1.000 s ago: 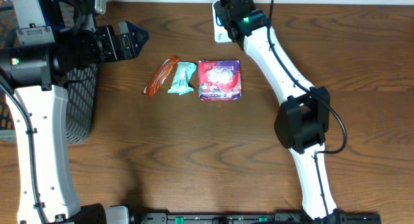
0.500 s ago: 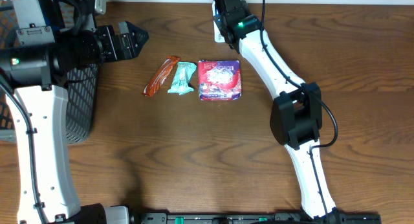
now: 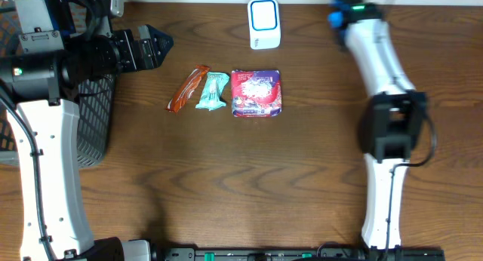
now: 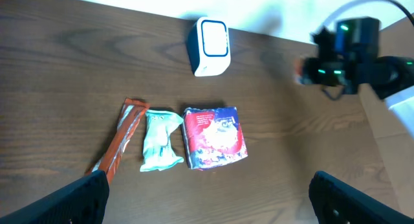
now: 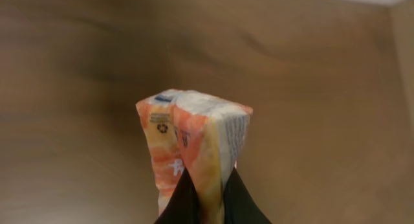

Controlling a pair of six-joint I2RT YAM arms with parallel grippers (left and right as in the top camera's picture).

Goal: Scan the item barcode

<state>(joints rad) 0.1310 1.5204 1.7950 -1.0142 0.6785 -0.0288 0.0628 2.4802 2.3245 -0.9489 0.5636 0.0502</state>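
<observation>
My right gripper is moving the orange and white packet (image 5: 193, 130) away from the scanner. The brown table (image 3: 444, 81) opposite the basket is empty, so my right gripper should keep going and let go of the packet there.
My right gripper (image 5: 211, 208) is shut on an orange and white packet (image 5: 194, 130), pinched by its lower edge and held above the brown table; small print shows on its top. Overhead, only the right arm (image 3: 361, 27) shows at the back right, and the packet is hidden there. The white scanner (image 3: 264, 23) with a blue-rimmed window stands at the back centre, also seen as the scanner (image 4: 210, 46) from the left wrist. My left gripper (image 3: 164, 42) hangs wide open at the left, empty, above the table.
Three items lie in a row mid-table: an orange-red bar (image 3: 187, 89), a teal packet (image 3: 213, 91) and a red-purple packet (image 3: 257, 92). A black mesh basket (image 3: 94, 118) stands at the left edge under the left arm.
The right arm has swung from over the scanner to the back right, uncovering the scanner. The left arm and the three items have not moved.
</observation>
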